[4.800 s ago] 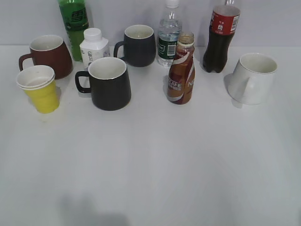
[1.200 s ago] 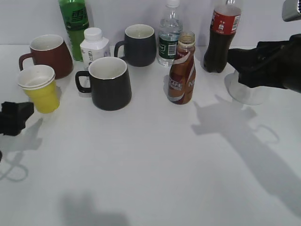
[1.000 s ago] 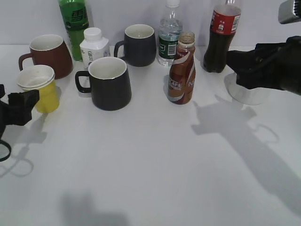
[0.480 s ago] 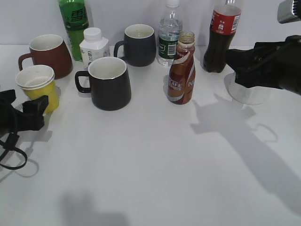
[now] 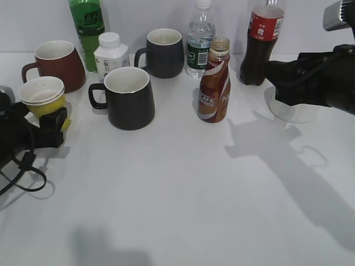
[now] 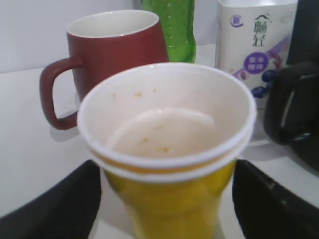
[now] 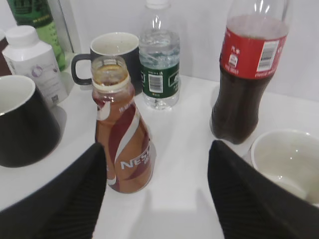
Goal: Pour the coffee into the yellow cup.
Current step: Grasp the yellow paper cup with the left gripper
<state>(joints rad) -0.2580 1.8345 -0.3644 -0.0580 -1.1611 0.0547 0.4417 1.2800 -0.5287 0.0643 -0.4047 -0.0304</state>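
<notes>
My gripper will tip the bottle [image 5: 214,86], and the coffee will then run clear amber and pool dark, because amber spots [image 6: 163,149] dot the yellow cup's white inside.
The yellow cup [image 5: 42,96], white inside, stands at the far left; it fills the left wrist view [image 6: 169,209]. My left gripper [image 5: 41,119] is open with a finger on each side of the cup's lower body [image 6: 167,199], a small gap showing on both sides. The brown Nescafe coffee bottle [image 5: 214,83] stands uncapped and upright in the middle of the table. My right gripper [image 5: 273,83] is open and empty, to the right of the bottle and apart from it. In the right wrist view the bottle [image 7: 122,144] stands ahead, near the left finger [image 7: 157,194].
A dark red mug [image 5: 55,64] stands just behind the cup. A black mug [image 5: 130,100], a white milk bottle [image 5: 111,55], a green bottle [image 5: 87,27], a dark grey mug [image 5: 165,52], a water bottle [image 5: 199,44] and a cola bottle [image 5: 260,44] are nearby. A white mug [image 5: 294,111] lies behind my right gripper.
My left gripper has come in from the lower left and now has its fingers either side of the yellow cup. My right gripper has come in from the right and is now by the white mug.
</notes>
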